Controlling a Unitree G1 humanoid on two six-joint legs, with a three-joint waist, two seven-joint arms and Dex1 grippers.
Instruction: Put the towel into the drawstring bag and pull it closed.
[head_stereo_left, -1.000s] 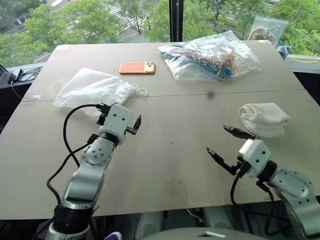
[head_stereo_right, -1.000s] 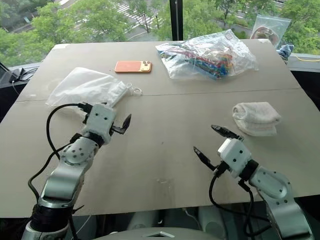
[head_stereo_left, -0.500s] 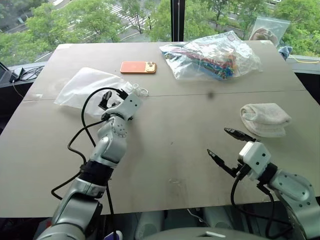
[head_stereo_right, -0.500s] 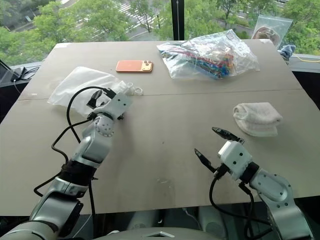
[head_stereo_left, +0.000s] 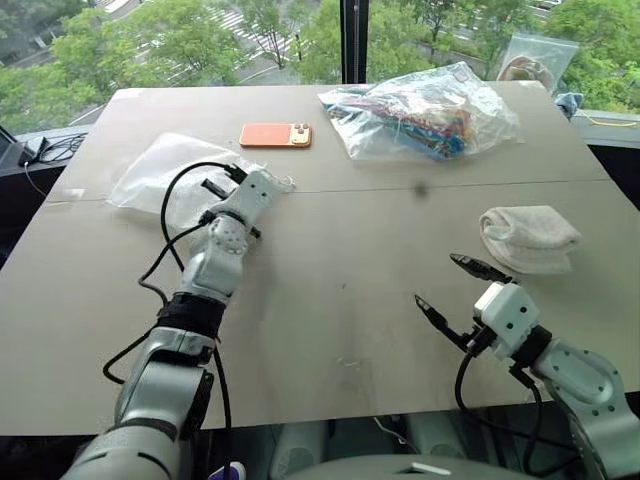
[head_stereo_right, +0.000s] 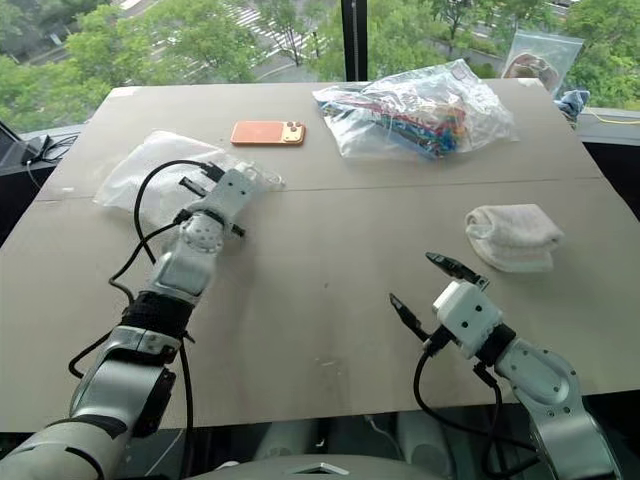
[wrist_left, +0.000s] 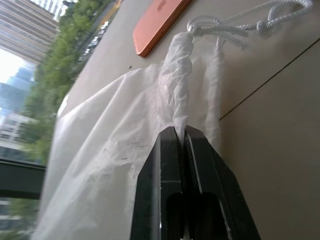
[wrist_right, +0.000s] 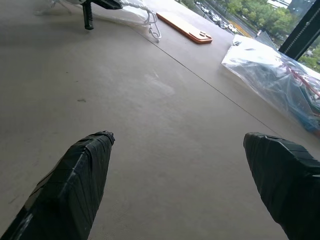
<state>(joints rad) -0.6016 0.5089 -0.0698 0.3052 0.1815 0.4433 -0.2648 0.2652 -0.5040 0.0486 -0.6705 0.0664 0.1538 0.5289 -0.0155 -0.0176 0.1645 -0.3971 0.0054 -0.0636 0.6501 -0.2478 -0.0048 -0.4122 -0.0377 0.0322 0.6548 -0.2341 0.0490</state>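
My gripper will make the cord slide out doubled and bunch up the bag's fabric when it pulls the cord, because a loop of cord (wrist_right: 154, 31) hangs from the drawstring bag's neck (head_stereo_left: 274, 182).
The drawstring bag (head_stereo_left: 165, 170) lies flat at the table's left rear, thin and white, with its gathered neck and cord (wrist_left: 235, 27) pointing toward the table's middle. My left gripper (head_stereo_left: 262, 185) is stretched out to that neck. In the left wrist view its two fingers are pressed together, pinching a fold of the bag's fabric (wrist_left: 176, 80) just behind the cord. The towel (head_stereo_left: 527, 238) is a cream lumpy bundle on the right side of the table. My right gripper (head_stereo_left: 437, 280) hovers open in front of the towel, apart from it, with nothing between its fingers (wrist_right: 80, 170).
An orange phone (head_stereo_left: 275, 134) lies just behind the drawstring bag. A clear plastic bag of colourful items (head_stereo_left: 420, 112) sits at the back centre-right. Another plastic pouch (head_stereo_left: 535, 55) leans by the window. Cables (head_stereo_left: 40, 150) lie beyond the table's left edge.
My left arm has reached forward to the bag's neck, and its gripper has gone from open to shut on the fabric. The right gripper has stayed in place, open.
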